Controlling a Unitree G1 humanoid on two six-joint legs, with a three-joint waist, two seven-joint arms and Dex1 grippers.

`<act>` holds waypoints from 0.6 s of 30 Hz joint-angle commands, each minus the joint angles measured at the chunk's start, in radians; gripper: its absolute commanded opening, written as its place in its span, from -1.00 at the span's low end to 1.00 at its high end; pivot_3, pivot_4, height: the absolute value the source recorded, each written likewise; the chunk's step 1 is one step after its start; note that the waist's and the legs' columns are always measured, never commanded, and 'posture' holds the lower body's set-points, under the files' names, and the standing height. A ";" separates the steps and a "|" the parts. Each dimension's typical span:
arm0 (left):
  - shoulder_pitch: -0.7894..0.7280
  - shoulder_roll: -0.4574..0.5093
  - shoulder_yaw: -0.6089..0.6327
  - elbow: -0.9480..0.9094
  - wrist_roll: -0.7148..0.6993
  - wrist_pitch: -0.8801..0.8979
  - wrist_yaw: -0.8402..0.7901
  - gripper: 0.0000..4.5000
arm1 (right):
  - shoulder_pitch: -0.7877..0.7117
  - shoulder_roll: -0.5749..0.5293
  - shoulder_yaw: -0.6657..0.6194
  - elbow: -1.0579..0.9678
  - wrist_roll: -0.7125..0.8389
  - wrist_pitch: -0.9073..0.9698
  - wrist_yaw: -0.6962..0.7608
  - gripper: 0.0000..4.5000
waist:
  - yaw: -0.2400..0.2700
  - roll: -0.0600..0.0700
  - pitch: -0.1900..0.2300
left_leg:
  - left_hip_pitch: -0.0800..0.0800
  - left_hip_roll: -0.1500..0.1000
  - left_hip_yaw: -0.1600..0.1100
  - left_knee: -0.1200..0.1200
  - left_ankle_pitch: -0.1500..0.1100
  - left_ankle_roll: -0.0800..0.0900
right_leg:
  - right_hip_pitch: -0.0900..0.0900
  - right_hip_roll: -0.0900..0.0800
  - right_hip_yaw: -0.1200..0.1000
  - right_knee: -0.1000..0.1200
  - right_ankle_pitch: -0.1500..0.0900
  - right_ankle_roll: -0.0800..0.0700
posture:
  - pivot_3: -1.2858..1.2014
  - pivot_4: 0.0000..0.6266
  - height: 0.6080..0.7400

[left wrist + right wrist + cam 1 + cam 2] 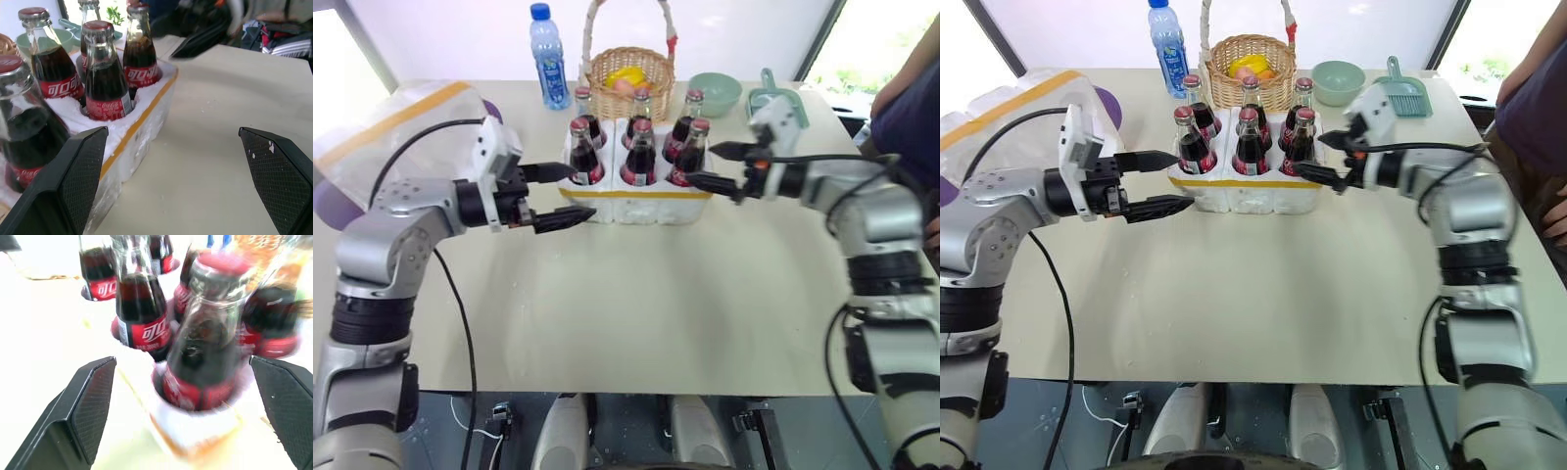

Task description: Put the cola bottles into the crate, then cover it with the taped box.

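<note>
My gripper will bring the whole box along stiffly when it lifts the purple tab (334, 206), because the tab sticks out from the end of the taped box (406, 127).
The white crate (636, 207), banded with yellow tape, stands at the middle back of the table with several cola bottles (639, 157) upright in its wells. My left gripper (580, 193) is open at the crate's front left corner, one finger along its left wall. My right gripper (702, 164) is open beside the front right bottle (205, 342), which stands between its spread fingers without touching them. The taped box (401, 117) lies at the far left, partly behind my left arm.
Behind the crate stand a wicker basket (628, 83) with fruit, a blue-capped water bottle (548, 57), a green bowl (715, 93) and a green dustpan brush (775, 98). A person (911, 108) stands at the table's right edge.
</note>
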 commanded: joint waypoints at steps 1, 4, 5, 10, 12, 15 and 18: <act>0.029 0.097 0.090 -0.030 0.000 -0.017 -0.038 1.00 | 0.035 -0.150 -0.133 -0.147 0.108 0.087 0.095 0.98 | -0.003 0.000 0.000 | 0.000 0.000 0.000 0.000 0.000 0.000 | 0.000 0.000 0.000 0.000 0.000 0.000 | 0.03 -0.52 1.00; 0.087 0.232 0.165 -0.004 0.016 -0.024 -0.099 1.00 | 0.073 -0.273 -0.210 -0.195 0.181 0.145 0.173 0.98 | -0.012 0.000 0.000 | 0.001 0.001 0.000 -0.001 0.000 0.000 | 0.000 0.000 0.000 0.000 0.000 0.000 | 0.03 -0.52 1.00; 0.111 0.282 0.191 0.015 0.029 -0.033 -0.124 1.00 | 0.083 -0.301 -0.228 -0.205 0.198 0.151 0.191 0.98 | -0.015 0.000 0.000 | 0.002 0.001 0.001 -0.001 0.000 0.000 | -0.001 0.001 0.000 0.000 0.000 -0.001 | 0.03 -0.52 1.00; 0.355 0.593 0.398 0.224 0.145 -0.109 -0.388 1.00 | 0.099 -0.351 -0.302 -0.235 0.262 0.174 0.196 0.98 | -0.034 0.000 0.000 | 0.003 0.002 0.004 -0.003 0.000 0.000 | -0.002 0.000 0.001 0.000 -0.003 -0.005 | 0.03 -0.52 1.00; 0.450 0.668 0.480 0.337 0.197 -0.143 -0.492 1.00 | 0.110 -0.351 -0.319 -0.242 0.285 0.176 0.196 0.98 | -0.033 0.000 0.000 | 0.003 0.003 0.006 -0.004 0.000 0.000 | -0.004 -0.001 0.001 0.000 -0.004 -0.007 | 0.03 -0.52 1.00; 0.527 0.778 0.484 0.645 0.343 -0.346 -0.536 1.00 | 0.121 -0.347 -0.308 -0.254 0.297 0.155 0.205 0.98 | -0.031 0.000 0.000 | 0.003 0.004 0.008 -0.005 0.000 0.000 | -0.006 -0.001 0.001 0.000 -0.005 -0.010 | 0.03 -0.52 1.00; 0.446 0.833 0.340 0.868 0.423 -0.523 -0.486 1.00 | 0.074 -0.331 -0.271 -0.244 0.316 0.147 0.203 0.98 | -0.029 0.000 0.000 | 0.002 0.004 0.009 -0.007 0.000 0.000 | -0.007 -0.002 0.002 0.000 -0.006 -0.010 | 0.03 -0.52 1.00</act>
